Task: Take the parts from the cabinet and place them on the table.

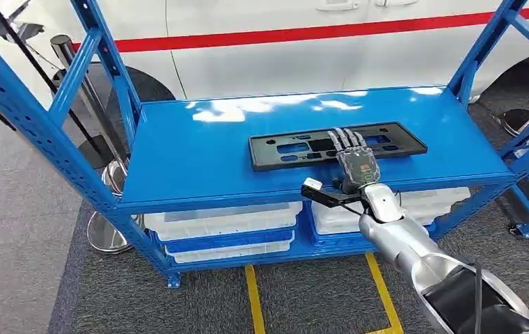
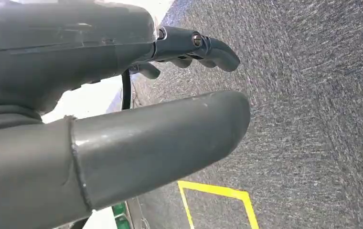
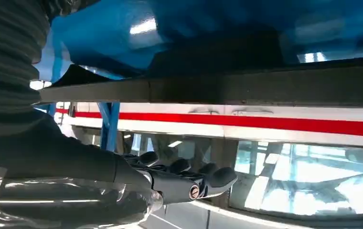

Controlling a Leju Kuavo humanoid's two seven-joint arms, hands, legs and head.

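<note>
The long black part (image 1: 321, 145) should tip from flat to a steep slant when I lift it, because my right hand reaches it only over its near long edge (image 1: 317, 163).
A long black plastic part (image 1: 296, 147) with several cut-outs lies flat on the blue cabinet shelf (image 1: 192, 163), right of its middle. My right hand (image 1: 353, 158) reaches over the shelf's front edge, its fingers stretched out flat over the middle of the part. In the right wrist view the fingers (image 3: 184, 179) are spread, holding nothing, with a gap between them and the part's dark edge (image 3: 265, 88). My left hand (image 2: 122, 95) hangs over grey carpet, thumb and fingers (image 2: 208, 47) apart and holding nothing.
Blue uprights (image 1: 39, 132) frame the cabinet on both sides. White bins (image 1: 223, 223) sit on the lower shelf. A white vehicle with a red stripe (image 1: 282, 42) stands behind. Yellow floor tape (image 1: 251, 296) and a chrome post base (image 1: 105, 233) are on the carpet.
</note>
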